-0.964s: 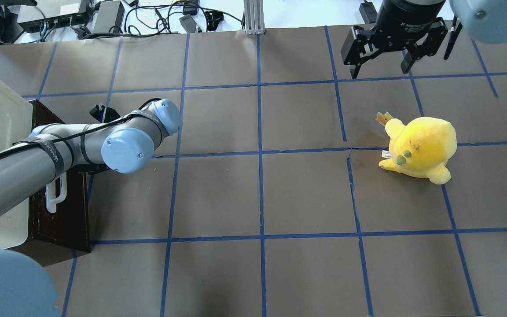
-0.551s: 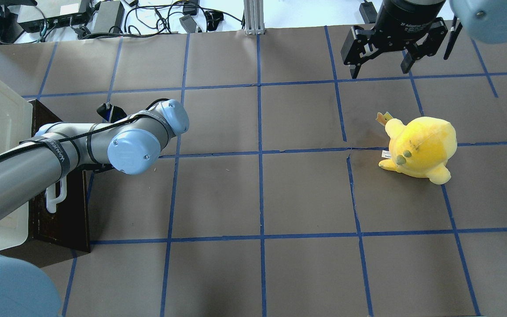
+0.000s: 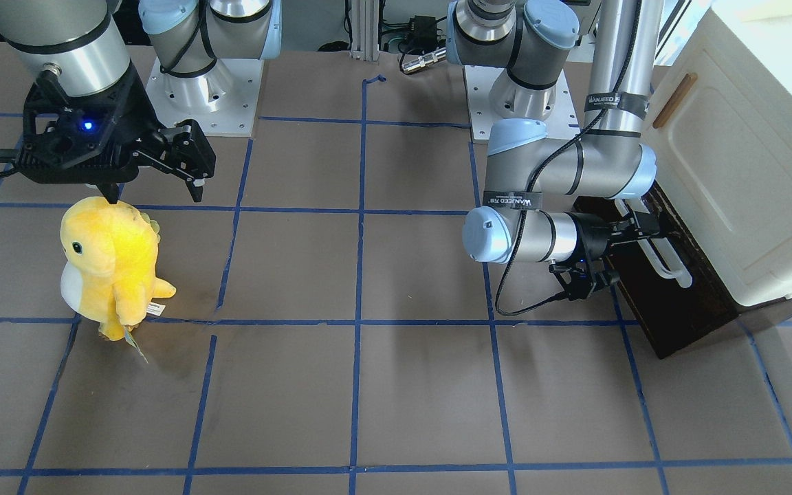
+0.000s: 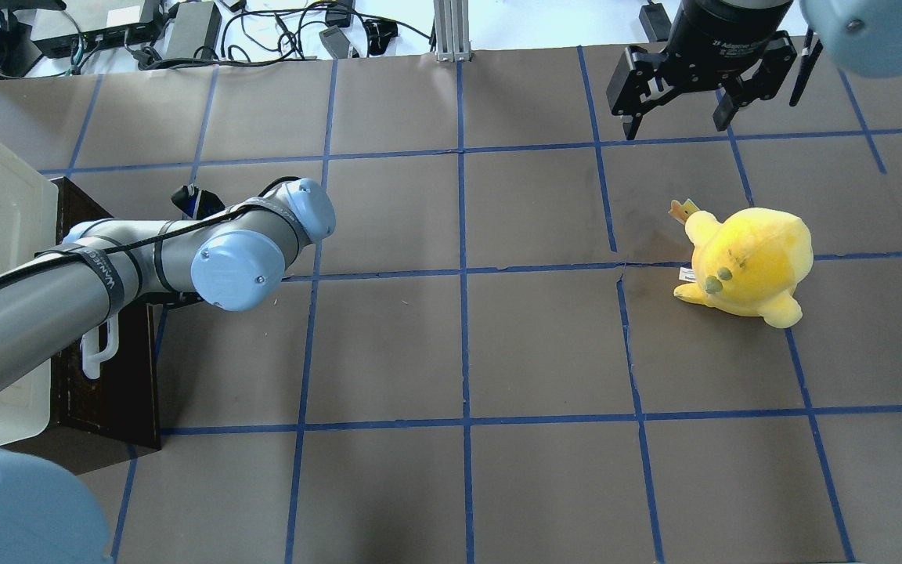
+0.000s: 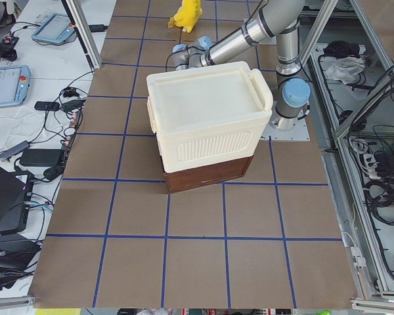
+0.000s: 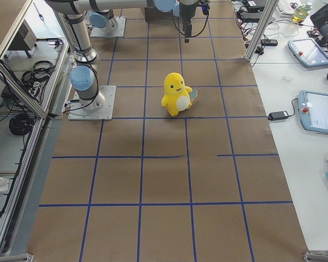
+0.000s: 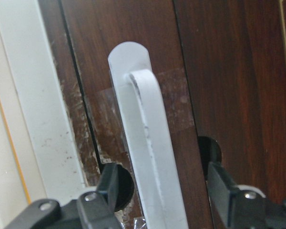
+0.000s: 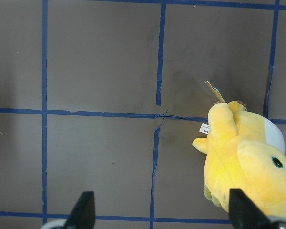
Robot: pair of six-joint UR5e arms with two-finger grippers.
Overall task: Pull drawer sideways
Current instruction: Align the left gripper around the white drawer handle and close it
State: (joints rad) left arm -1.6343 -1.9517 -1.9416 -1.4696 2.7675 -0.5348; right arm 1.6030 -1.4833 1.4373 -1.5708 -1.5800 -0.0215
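The drawer (image 3: 667, 309) will slide straight out and leave the cabinet standing when I pull, because thin dark gaps (image 7: 78, 76) separate the drawer from its frame.
The drawer (image 3: 671, 302) is a dark brown wooden front with a long white bar handle (image 3: 665, 260), low under a cream cabinet (image 3: 740, 179). It also shows at the left edge of the overhead view (image 4: 110, 384). My left gripper (image 3: 636, 237) reaches sideways to the handle. In the left wrist view the handle (image 7: 148, 157) runs between my two fingers (image 7: 109, 183), which stand apart on either side of it without touching; the left gripper (image 7: 164, 191) is open. My right gripper (image 4: 674, 110) hangs open and empty above the far right of the table.
A yellow plush toy (image 4: 748, 262) stands on the right half of the table, just below the right gripper (image 3: 157, 189). The brown table cover (image 4: 459, 352) carries a blue tape grid. The cream cabinet door has a small wooden handle (image 3: 674, 100).
My left arm's wrist and elbow have shifted slightly to the right, away from the cabinet. The drawer front and its handle show no visible shift. The right arm is still.
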